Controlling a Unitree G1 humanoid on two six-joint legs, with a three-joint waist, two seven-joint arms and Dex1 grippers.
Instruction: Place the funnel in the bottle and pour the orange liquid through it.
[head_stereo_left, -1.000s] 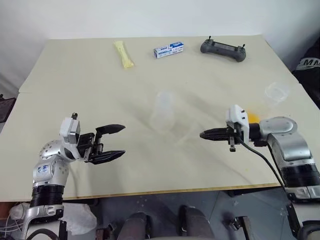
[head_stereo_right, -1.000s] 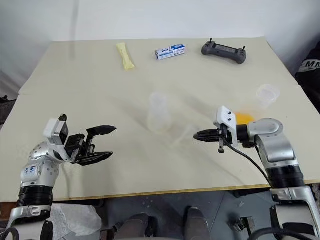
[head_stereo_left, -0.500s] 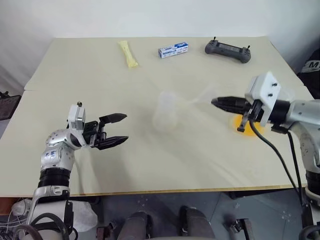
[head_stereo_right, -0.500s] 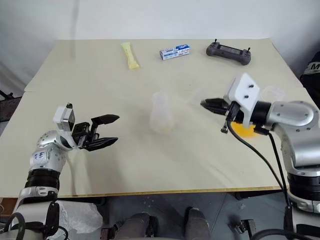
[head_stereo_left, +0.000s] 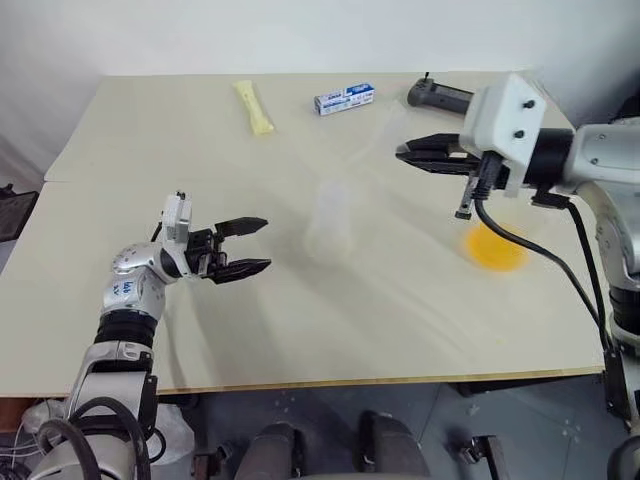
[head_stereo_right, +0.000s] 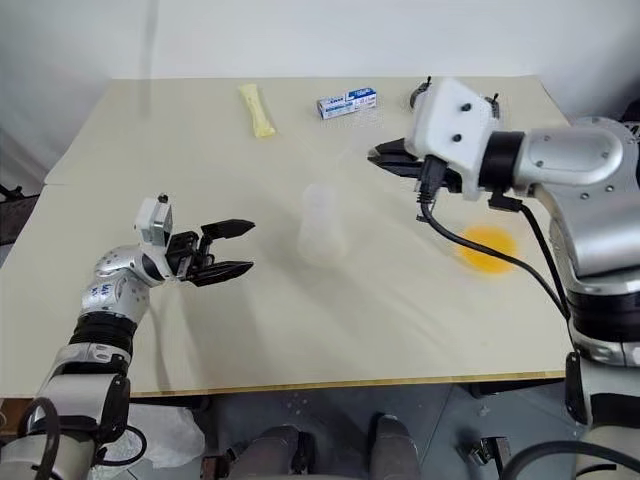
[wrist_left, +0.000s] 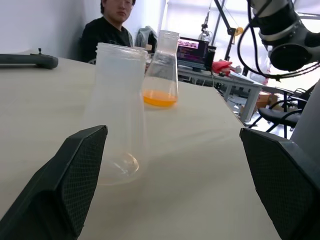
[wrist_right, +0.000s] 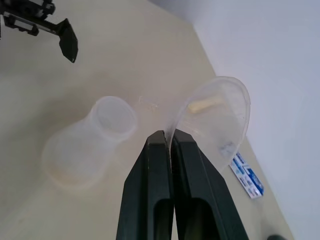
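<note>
The bottle's opening (head_stereo_right: 319, 193) is open, and my right gripper is holding the funnel's rim (wrist_right: 244, 102). I should now move the funnel to the opening until it sits inside, then let go.
The bottle (head_stereo_left: 328, 222) is clear and empty and stands upright mid-table; the left wrist view shows the bottle (wrist_left: 120, 115) close ahead. My right gripper (wrist_right: 169, 137) is shut on the rim of the transparent funnel (wrist_right: 215, 115). It hangs in the air above and to the right of the bottle (wrist_right: 95, 140), with the right gripper (head_stereo_left: 402, 152) pointing left. The orange liquid (head_stereo_left: 495, 248) lies in the bottom of a second clear flask (wrist_left: 161, 75) on the right. My left gripper (head_stereo_left: 262, 244) is open and empty, left of the bottle and pointing at it.
At the table's far edge lie a yellow packet (head_stereo_left: 250, 107), a blue-and-white box (head_stereo_left: 344, 98) and a black controller (head_stereo_left: 440, 95), which my right arm partly hides. A person (wrist_left: 112, 25) sits beyond the table (head_stereo_left: 300, 320).
My right gripper has risen from near the table top and swung left and farther away with the funnel, rolling as it went. My left gripper has edged forward towards the bottle.
</note>
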